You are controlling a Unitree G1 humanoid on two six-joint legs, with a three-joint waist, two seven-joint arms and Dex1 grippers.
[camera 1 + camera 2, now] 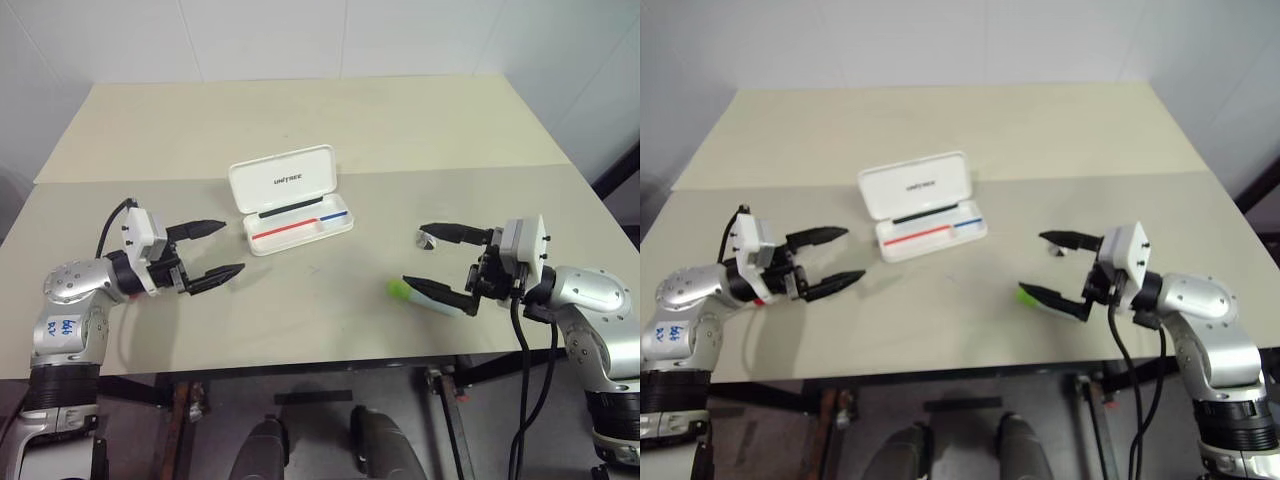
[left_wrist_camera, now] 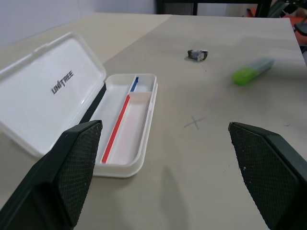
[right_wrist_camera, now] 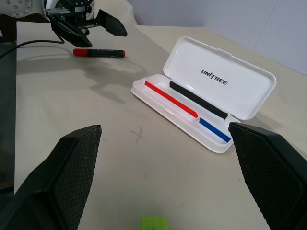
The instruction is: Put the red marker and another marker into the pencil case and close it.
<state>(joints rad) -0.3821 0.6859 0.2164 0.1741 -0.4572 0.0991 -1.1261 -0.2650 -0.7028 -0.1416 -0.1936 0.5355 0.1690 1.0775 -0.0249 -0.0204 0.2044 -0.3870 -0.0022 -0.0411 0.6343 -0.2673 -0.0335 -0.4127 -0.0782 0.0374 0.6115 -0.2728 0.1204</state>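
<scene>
My gripper is going to pull the tray. The pencil case's open lid (image 1: 284,178) leans well back from the tray's far edge (image 1: 290,204), so the lid will stay open and move along with the tray.
The white pencil case (image 1: 285,180) lies open in the middle of the table, lid up, with a thin red-and-blue line and a black one inside and nothing else in it. The red marker (image 3: 98,51) lies flat on the table beneath my left gripper (image 1: 234,246), which hovers open to the left of the case. The green-capped marker (image 1: 410,292) lies right of the case, just under the lower finger of my open right gripper (image 1: 413,254). Both grippers point level toward the middle, and neither holds anything.
A small dark and silvery object (image 1: 428,240) lies on the table near the right gripper's upper finger. A faint pencilled cross (image 2: 194,122) marks the tabletop in front of the case. A seam (image 1: 450,170) runs across the table behind the case.
</scene>
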